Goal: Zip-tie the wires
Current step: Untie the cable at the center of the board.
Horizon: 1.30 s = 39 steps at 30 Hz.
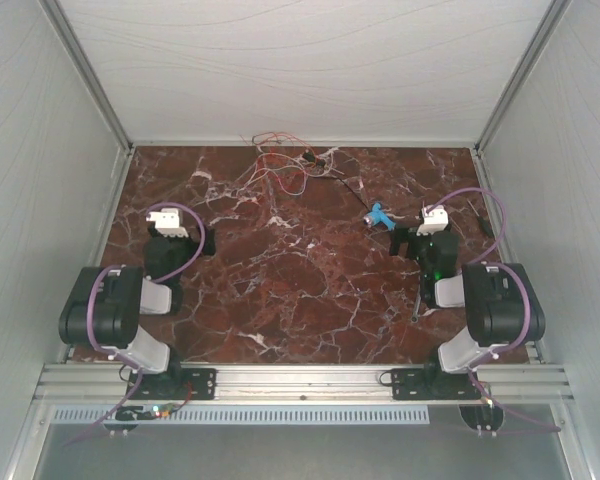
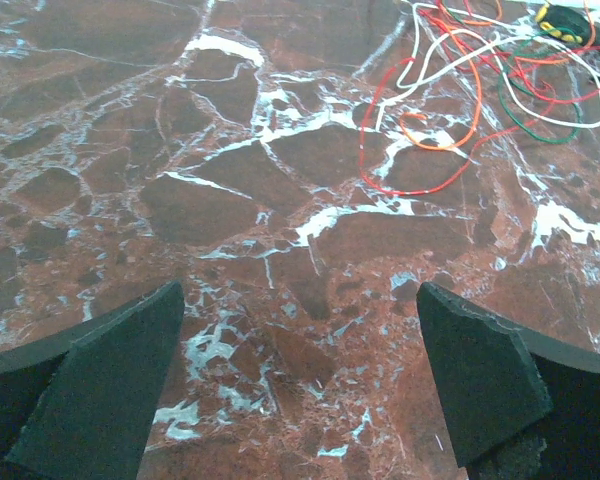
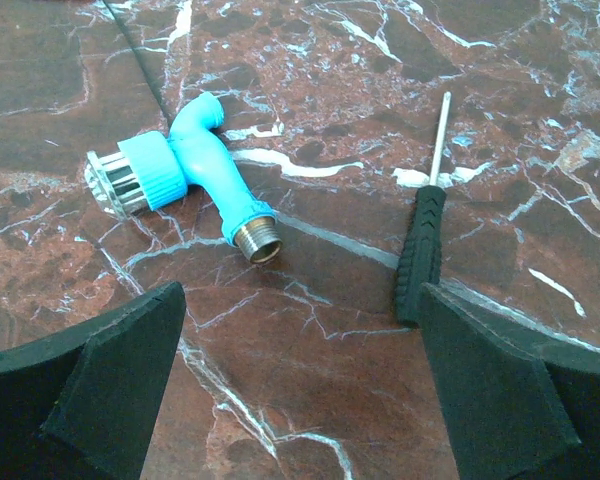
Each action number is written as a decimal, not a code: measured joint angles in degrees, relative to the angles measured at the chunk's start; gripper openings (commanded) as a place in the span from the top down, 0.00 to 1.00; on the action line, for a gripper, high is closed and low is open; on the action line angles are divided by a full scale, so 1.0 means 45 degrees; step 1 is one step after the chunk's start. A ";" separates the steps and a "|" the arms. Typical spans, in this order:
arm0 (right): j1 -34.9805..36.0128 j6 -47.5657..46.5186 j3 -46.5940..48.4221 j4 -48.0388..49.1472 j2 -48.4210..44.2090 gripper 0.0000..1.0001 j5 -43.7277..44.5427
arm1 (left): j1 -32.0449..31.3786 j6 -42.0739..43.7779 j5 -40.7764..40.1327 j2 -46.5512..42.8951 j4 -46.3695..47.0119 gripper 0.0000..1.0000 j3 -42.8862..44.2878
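Note:
The wires are tangled around the small dark object (image 2: 568, 24), so my left gripper should pick up a red wire (image 2: 363, 152) and pull the tangle clear before zip-tying.
The wires (image 1: 280, 162) lie as a loose tangle of thin red and white strands at the far middle of the marble table; in the left wrist view the wires (image 2: 450, 100) sit ahead and to the right. The zip tie (image 1: 348, 187), a thin black strip, runs diagonally from the tangle toward the blue fitting, and the zip tie (image 3: 137, 55) crosses the upper left of the right wrist view. My left gripper (image 1: 206, 240) (image 2: 300, 380) is open over bare marble, well short of the wires. My right gripper (image 1: 400, 240) (image 3: 300, 380) is open and empty too.
A blue plastic tap fitting (image 3: 195, 165) (image 1: 380, 213) with a brass thread lies just ahead of the right gripper. A black-handled screwdriver (image 3: 420, 250) lies beside the right finger. A small dark object with yellow and green (image 2: 565, 20) rests at the wires' far edge. White walls enclose the table.

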 measured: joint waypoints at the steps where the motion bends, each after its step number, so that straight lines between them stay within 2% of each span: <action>1: 0.0068 -0.0005 0.0010 -0.0165 -0.0087 0.02 0.0092 | -0.0015 -0.0015 -0.0175 -0.0058 -0.0053 0.00 0.0000; 3: 0.0248 -0.0053 0.0102 -0.1001 -0.0631 0.02 0.0393 | -0.0087 -0.0063 -0.0612 -0.0559 -0.0520 0.00 0.0000; 7: 0.0811 -0.0131 0.1190 -0.3468 -0.2929 0.02 0.1020 | -0.0325 -0.0753 -0.1802 -0.3177 -0.2992 0.00 0.0466; 13: 0.1083 0.0559 0.5017 -0.7067 -0.5178 0.02 0.1409 | -0.0325 -0.2594 -0.2565 -0.6300 -0.7655 0.00 0.3546; 17: 0.1069 0.2035 0.7106 -0.8908 -0.5479 0.02 0.1175 | 0.0010 -0.3852 -0.2443 -0.7009 -1.0705 0.00 0.5741; 21: 0.0665 0.4211 0.7038 -1.0020 -0.5586 0.02 0.0491 | 0.0971 -0.5192 -0.1447 -0.7242 -1.2434 0.00 0.6164; 25: 0.0131 0.5328 0.5731 -1.0462 -0.5319 0.02 -0.0262 | 0.1598 -0.5678 -0.0359 -0.6562 -1.3478 0.00 0.6096; 29: 0.0102 0.5974 0.5265 -1.0875 -0.4813 0.02 -0.0763 | 0.1525 -0.5557 0.0729 -0.4405 -1.4528 0.00 0.6989; 39: 0.0117 0.6091 0.5901 -1.1152 -0.3638 0.02 -0.2579 | -0.0398 -0.3337 0.0908 -0.0257 -1.6014 0.04 1.0404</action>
